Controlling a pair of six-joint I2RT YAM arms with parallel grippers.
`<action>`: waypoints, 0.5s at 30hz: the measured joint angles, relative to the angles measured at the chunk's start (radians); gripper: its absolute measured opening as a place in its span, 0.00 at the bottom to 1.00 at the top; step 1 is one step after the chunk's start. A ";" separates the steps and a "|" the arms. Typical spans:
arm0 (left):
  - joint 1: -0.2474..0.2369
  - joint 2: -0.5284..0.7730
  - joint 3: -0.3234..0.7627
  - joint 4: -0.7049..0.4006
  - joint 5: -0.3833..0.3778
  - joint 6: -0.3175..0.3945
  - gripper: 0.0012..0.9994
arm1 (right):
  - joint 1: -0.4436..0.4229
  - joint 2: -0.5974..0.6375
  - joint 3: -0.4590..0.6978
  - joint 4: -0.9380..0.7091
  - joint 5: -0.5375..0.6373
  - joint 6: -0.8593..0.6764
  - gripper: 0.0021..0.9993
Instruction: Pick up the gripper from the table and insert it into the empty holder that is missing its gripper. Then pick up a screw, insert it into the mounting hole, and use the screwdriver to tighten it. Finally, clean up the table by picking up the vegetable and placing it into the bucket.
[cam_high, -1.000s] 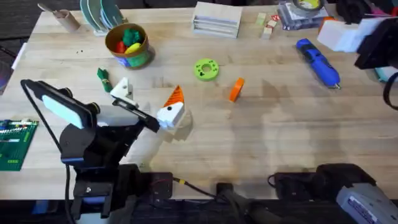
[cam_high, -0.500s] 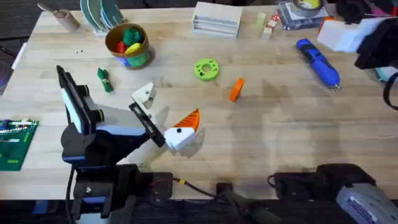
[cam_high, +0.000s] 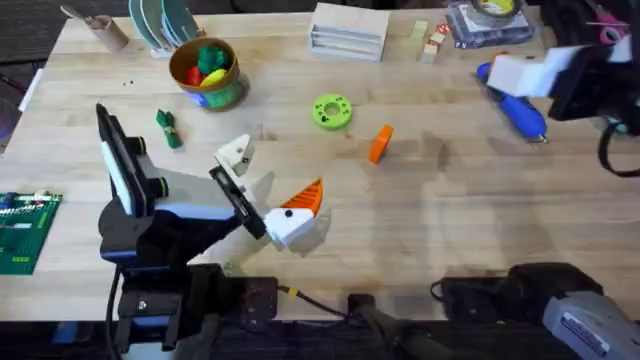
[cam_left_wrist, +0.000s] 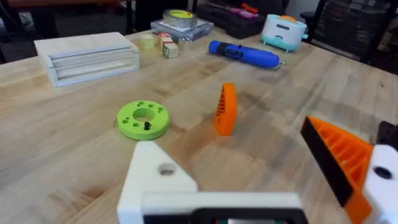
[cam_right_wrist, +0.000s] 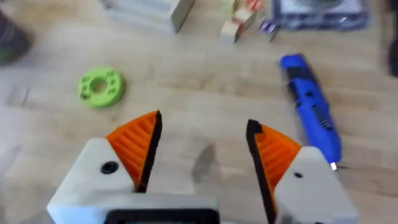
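The orange gripper (cam_high: 380, 144) will stay in place even unscrewed when I put it in, because the empty white holder (cam_high: 235, 153) matches the finger that carries an orange pad.
The orange finger pad (cam_high: 380, 143) (cam_left_wrist: 225, 109) lies on the table right of centre, beyond my left gripper (cam_high: 272, 178) (cam_left_wrist: 249, 171). That gripper is open: one jaw is the bare white holder (cam_high: 237, 153) (cam_left_wrist: 155, 180), the other carries an orange pad (cam_high: 305, 196). The blue screwdriver (cam_high: 512, 102) (cam_right_wrist: 311, 109) lies at the far right, partly under my right gripper (cam_high: 512, 74) (cam_right_wrist: 202, 149), which hangs open above it with nothing held. The dark green vegetable (cam_high: 168, 128) lies left, near the bucket (cam_high: 230, 88).
A lime-green ring (cam_high: 332, 111) (cam_left_wrist: 143, 119) with a small dark piece in it sits near the table's middle. A white box (cam_high: 348, 30), small blocks (cam_high: 432, 40) and a tape roll (cam_high: 492, 10) line the far edge. A green board (cam_high: 22, 232) with small pieces on it lies at the left.
My left gripper swung right and a little nearer, then held still. My right gripper has shifted left, now over the screwdriver's far end.
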 joint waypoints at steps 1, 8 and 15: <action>0.000 0.000 0.000 0.000 0.000 0.001 0.99 | 0.016 0.020 0.010 -0.024 -0.003 0.000 0.87; 0.000 0.000 0.000 0.000 0.001 0.026 0.99 | 0.186 0.194 0.189 -0.262 0.017 0.005 0.87; 0.000 0.000 0.000 -0.001 0.004 0.034 0.99 | 0.344 0.357 0.286 -0.361 0.099 0.071 0.87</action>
